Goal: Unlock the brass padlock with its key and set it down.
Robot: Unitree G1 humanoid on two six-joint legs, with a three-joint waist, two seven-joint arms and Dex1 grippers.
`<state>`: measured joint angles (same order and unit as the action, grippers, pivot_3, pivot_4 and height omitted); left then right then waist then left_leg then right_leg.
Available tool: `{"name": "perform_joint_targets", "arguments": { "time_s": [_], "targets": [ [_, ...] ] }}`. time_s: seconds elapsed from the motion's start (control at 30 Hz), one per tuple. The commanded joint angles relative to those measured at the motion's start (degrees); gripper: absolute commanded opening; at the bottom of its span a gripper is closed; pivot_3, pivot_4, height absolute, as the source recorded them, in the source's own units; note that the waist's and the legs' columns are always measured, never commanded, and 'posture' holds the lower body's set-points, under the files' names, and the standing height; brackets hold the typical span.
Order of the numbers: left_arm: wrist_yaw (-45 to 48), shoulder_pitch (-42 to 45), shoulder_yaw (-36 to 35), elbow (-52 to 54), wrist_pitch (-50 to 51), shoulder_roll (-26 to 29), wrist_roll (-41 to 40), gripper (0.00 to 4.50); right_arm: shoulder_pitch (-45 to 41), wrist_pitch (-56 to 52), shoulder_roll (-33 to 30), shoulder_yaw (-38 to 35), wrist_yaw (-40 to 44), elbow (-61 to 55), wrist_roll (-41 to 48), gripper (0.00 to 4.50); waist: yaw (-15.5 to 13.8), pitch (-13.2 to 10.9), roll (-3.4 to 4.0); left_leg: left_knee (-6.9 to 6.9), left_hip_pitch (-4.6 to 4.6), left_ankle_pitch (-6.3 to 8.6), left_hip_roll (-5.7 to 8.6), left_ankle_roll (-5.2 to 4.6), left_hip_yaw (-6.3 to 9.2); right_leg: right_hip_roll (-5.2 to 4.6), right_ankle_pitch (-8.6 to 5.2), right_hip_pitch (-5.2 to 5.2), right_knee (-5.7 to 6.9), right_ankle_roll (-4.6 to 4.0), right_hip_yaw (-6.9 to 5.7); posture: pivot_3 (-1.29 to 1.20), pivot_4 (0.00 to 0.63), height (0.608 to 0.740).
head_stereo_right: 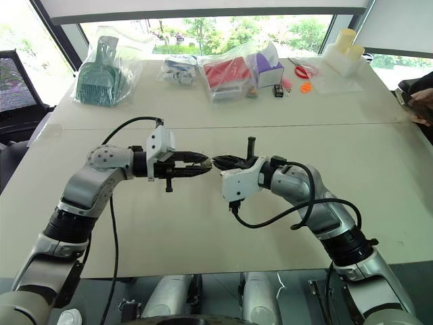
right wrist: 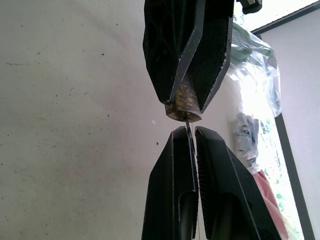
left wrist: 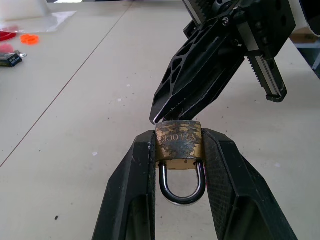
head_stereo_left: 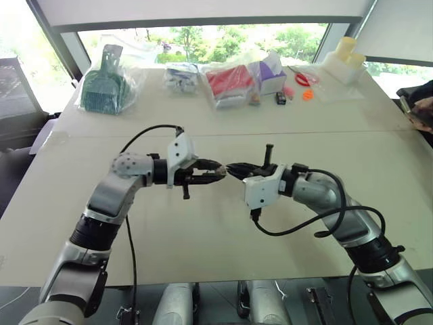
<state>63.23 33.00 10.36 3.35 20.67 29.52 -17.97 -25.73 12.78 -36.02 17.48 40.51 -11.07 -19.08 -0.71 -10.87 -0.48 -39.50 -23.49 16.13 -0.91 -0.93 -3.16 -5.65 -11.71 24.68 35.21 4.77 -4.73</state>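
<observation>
The shackle [left wrist: 183,198] points back into my left gripper. My right gripper should move from the key to the padlock's body [left wrist: 178,142] so that my left gripper can back off.
The brass padlock [left wrist: 178,142] is pinched by its body between the fingers of my left gripper [left wrist: 178,136], with its silvery shackle [left wrist: 181,186] pointing back toward the wrist. My right gripper [right wrist: 188,131] meets it tip to tip above the middle of the table. Its jaws are shut on the key [right wrist: 189,124], a thin dark sliver that runs into the bottom of the padlock [right wrist: 183,103]. In the head views the left gripper [head_stereo_left: 215,168] and the right gripper [head_stereo_left: 237,169] touch nose to nose, well above the tabletop [head_stereo_left: 203,230].
Along the far side of the table lie a bagged green item [head_stereo_left: 105,84], a small clear bag [head_stereo_left: 181,78], a bag with red contents [head_stereo_left: 229,81], a purple box [head_stereo_left: 270,71], orange bits [head_stereo_left: 308,95] and a white tray with yellow cylinders [head_stereo_left: 345,61]. A person's hand [head_stereo_left: 423,112] shows at the right edge.
</observation>
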Motion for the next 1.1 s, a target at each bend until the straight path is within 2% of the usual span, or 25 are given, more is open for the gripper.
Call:
{"name": "perform_joint_targets", "arguments": {
  "time_s": [0.03,0.2,0.4,0.57,0.67,0.87,0.97,1.0,1.03,1.1],
  "targets": [
    [-0.21,0.53,0.25,0.72,-2.68,0.69,1.62,0.75,-1.27,0.34,-0.33,-1.29,1.14,-2.18,1.32,0.03,0.01,0.00,0.00,0.00,0.00,0.00,0.00,0.00,0.00,0.00,0.00,0.00,0.00,0.00,0.00,0.00,0.150,0.740],
    [-0.50,0.87,1.44,-0.28,-10.06,0.99,6.01,0.75,-2.31,-4.47,0.28,-0.35,6.86,-3.14,5.45,0.03,0.00,0.00,0.00,0.00,0.00,0.00,0.00,0.00,0.00,0.00,0.00,0.00,0.00,0.00,0.00,0.00,0.150,0.740],
    [-0.77,2.24,3.63,-4.25,-25.61,2.12,13.27,0.75,-5.67,-16.66,1.71,0.41,15.48,-3.87,12.61,0.03,-0.05,0.00,0.01,0.00,0.01,0.00,0.00,0.00,0.00,0.00,0.01,0.00,0.02,-0.02,0.00,0.00,0.150,0.740],
    [-1.56,3.23,3.77,-7.19,-33.52,1.99,15.94,0.75,-7.86,-26.96,3.30,-0.12,18.34,-5.50,16.58,0.03,-0.05,0.01,0.01,0.00,0.01,0.00,-0.01,0.00,-0.02,0.00,0.02,0.00,0.02,-0.01,-0.01,0.00,0.150,0.740],
    [-1.53,3.18,3.33,-8.33,-33.66,1.53,15.48,0.75,-8.06,-27.57,3.30,-0.30,18.00,-6.48,16.65,0.03,-0.05,0.01,0.01,0.00,0.01,0.00,-0.01,-0.01,-0.01,0.00,0.02,0.00,0.02,-0.01,-0.02,0.00,0.150,0.740],
    [2.48,2.02,0.35,-4.61,-14.12,1.33,3.00,0.75,-6.92,1.62,-1.90,0.33,6.86,0.15,3.02,0.03,0.10,0.00,0.01,0.00,0.01,0.00,0.00,0.00,-0.02,0.00,0.01,0.00,0.02,0.02,-0.01,0.00,0.150,0.740],
    [4.96,2.38,-0.52,-4.35,-7.51,2.17,-1.18,0.75,-5.81,13.13,-3.12,-0.95,0.82,3.41,-0.38,0.03,0.11,0.00,0.01,0.00,0.01,0.00,0.00,0.00,-0.03,0.01,0.01,0.01,0.02,0.04,-0.01,0.00,0.150,0.740],
    [5.78,2.52,-0.66,-4.47,-6.19,2.44,-2.03,0.75,-5.60,15.69,-3.23,-1.22,-0.55,4.09,-0.94,0.61,0.12,0.00,0.01,0.00,0.02,0.00,0.00,0.01,-0.03,0.01,0.01,0.01,0.03,0.04,-0.01,0.00,0.150,0.740],
    [6.48,2.79,-0.87,-4.60,-4.64,2.62,-2.98,0.75,-5.54,18.27,-3.35,-1.29,-1.91,4.85,-1.64,0.88,0.12,0.00,0.01,0.00,0.02,-0.01,0.00,0.02,-0.04,0.01,0.01,0.01,0.03,0.04,-0.01,0.00,0.150,0.740],
    [7.40,3.51,-1.34,-4.56,-2.17,2.68,-4.55,0.75,-5.86,21.14,-3.14,-1.31,-3.96,6.36,-2.83,1.93,0.11,0.00,0.01,0.00,0.01,-0.02,0.00,0.03,-0.04,0.01,0.01,0.01,0.03,0.03,-0.01,0.00,0.150,0.740]
  ]
}}
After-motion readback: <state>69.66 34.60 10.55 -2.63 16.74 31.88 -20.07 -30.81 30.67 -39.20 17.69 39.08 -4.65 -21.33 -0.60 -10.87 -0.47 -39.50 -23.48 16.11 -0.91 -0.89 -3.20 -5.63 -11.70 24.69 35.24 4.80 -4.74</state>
